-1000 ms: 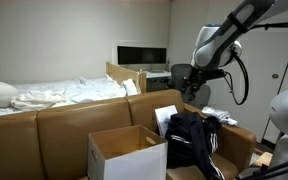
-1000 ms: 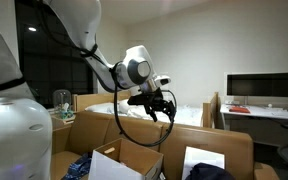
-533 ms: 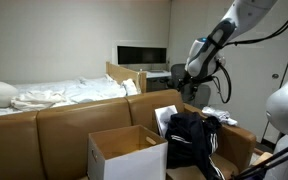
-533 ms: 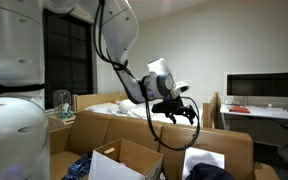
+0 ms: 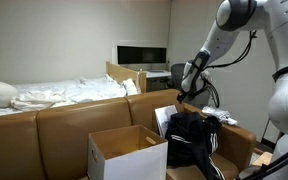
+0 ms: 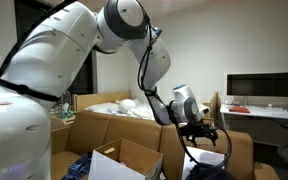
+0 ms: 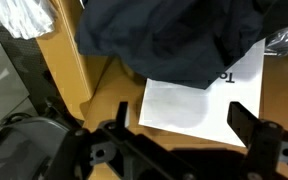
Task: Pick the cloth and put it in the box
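Observation:
I should keep lowering my gripper into the dark folds (image 5: pixel 192 134) until they sit between its fingers, because the cloth's heaped top (image 5: pixel 189 122) lies open below the gripper's spread fingers.
The cloth is a dark navy garment with white stripes (image 5: pixel 196 138), heaped on the sofa. In the wrist view the cloth (image 7: pixel 174 40) fills the top, lying over a white sheet of paper (image 7: pixel 199 100). My gripper (image 5: pixel 188 96) hangs just above the cloth's left edge; in an exterior view it (image 6: pixel 206 135) sits above the cloth (image 6: pixel 212 173). Its fingers (image 7: pixel 182 125) are spread apart and hold nothing. An open cardboard box (image 5: pixel 126 152) stands at the front; it also shows in an exterior view (image 6: pixel 124 162).
A brown sofa back (image 5: pixel 74 120) runs behind the box. A bed with white bedding (image 5: pixel 54 95) and a monitor (image 5: pixel 142 55) stand behind. White plastic (image 7: pixel 24 15) lies at the wrist view's top left. A black office chair stands low left in the wrist view.
My arm has swung down and across towards the cloth; the gripper has dropped from well above the sofa back to just over the cloth pile. The cloth has not moved.

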Robot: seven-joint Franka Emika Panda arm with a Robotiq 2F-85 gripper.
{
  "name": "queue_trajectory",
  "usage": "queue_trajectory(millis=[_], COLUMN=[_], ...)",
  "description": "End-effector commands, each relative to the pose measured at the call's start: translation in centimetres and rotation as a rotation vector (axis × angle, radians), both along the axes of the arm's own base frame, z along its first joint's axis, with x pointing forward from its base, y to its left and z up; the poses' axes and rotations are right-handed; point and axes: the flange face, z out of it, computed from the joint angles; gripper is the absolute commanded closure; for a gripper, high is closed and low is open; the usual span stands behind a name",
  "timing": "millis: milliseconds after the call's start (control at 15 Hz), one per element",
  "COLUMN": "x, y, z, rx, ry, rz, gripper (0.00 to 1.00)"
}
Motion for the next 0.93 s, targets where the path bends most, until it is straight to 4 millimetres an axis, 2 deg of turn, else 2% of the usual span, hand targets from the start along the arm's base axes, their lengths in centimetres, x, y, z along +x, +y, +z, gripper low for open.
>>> queue_trajectory(millis=[0,133,200,400,467,667,867], x=[0.9,1.9,1.8,1.4,1.1,0.3,-1.5], y=[-0.4,-0.3,-0.6,-1.1,-1.8,-3.3,-4.5], z=[-0.1,0.0,-1.5,-3.7,-5.4,-8.9,-14.2], rx=[-0.005,-0.011,-0.062,-0.092,-0.116,-0.136,-0.130], ry=[-0.008,-0.017,0.032,0.167,0.211,0.202,0.278], rz=[-0.007,-0.005,-0.018,-0.047,-0.096,-0.246,-0.316], gripper=[0.00,0.00,0.00,0.00,0.00,0.00,0.00])
